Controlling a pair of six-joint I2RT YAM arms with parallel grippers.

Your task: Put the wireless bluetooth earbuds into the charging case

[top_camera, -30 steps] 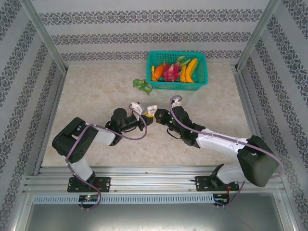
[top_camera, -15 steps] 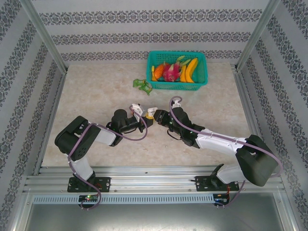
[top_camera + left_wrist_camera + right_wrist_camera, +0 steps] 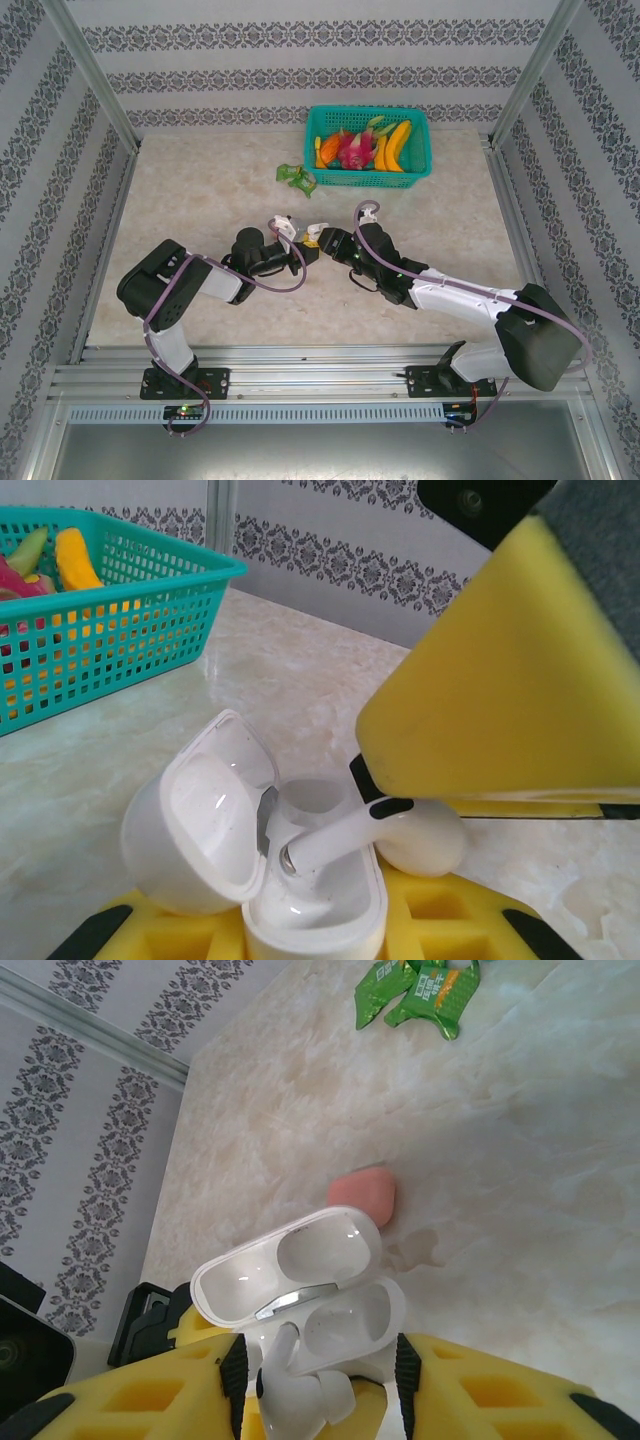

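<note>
My right gripper needs to close and push the earbud's head (image 3: 428,840) upright, because the earbud is leaning over the case's rim with its stem tip in the socket (image 3: 290,859).
The white charging case (image 3: 315,920) stands with its lid (image 3: 200,820) swung open, and my left gripper (image 3: 310,935) is shut on its base. A white earbud (image 3: 375,830) lies tilted with its stem tip in the case's socket and its head over the rim. In the right wrist view the same earbud (image 3: 300,1395) sits between the yellow fingers (image 3: 130,1400) of my right gripper (image 3: 315,1400), whose jaws stand apart with a gap on the earbud's right. The case (image 3: 350,1325) is just beyond them. From above, both grippers (image 3: 296,242) (image 3: 320,238) meet mid-table.
A salmon-pink case (image 3: 362,1195) lies shut on the table just past the white case. Green packets (image 3: 296,177) lie further back, beside a teal basket (image 3: 420,150) of toy fruit at the rear. The right gripper's yellow finger (image 3: 500,680) hangs close above the case.
The right gripper's jaws have spread apart, loosening their hold on the white earbud. Both grippers have shifted slightly while staying together at mid-table.
</note>
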